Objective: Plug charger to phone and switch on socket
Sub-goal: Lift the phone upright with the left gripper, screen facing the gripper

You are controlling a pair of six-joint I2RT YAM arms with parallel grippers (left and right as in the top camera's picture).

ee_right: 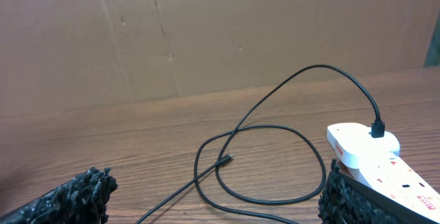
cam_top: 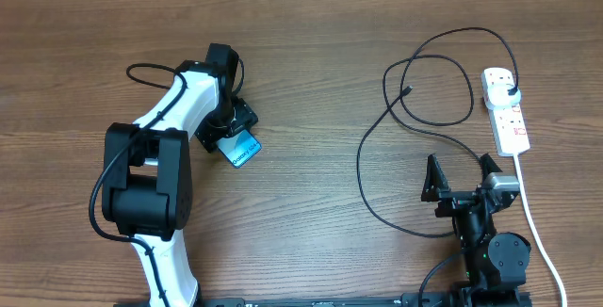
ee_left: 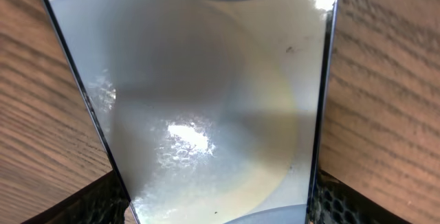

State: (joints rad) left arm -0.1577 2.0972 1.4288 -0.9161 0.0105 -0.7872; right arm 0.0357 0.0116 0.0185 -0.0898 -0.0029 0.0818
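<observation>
The phone is at a slant between my left gripper's fingers. Next, I open them and grip its long edges squarely, closer to the camera end, before I lift it.
The phone, its screen blue-teal, lies on the table left of centre. My left gripper reaches down over it. In the left wrist view the phone fills the gap, and both fingers press against its long edges. The charger is a thin black cable looping across the right half. Its free connector tip lies on the wood, and its plug sits in the white socket. My right gripper stands open near the front edge, facing the tip and the socket.
A thick white cord runs from the socket to the front edge, just right of my right arm. A brown cardboard wall stands behind the table. Cable loops cover the wood to the left of the socket.
</observation>
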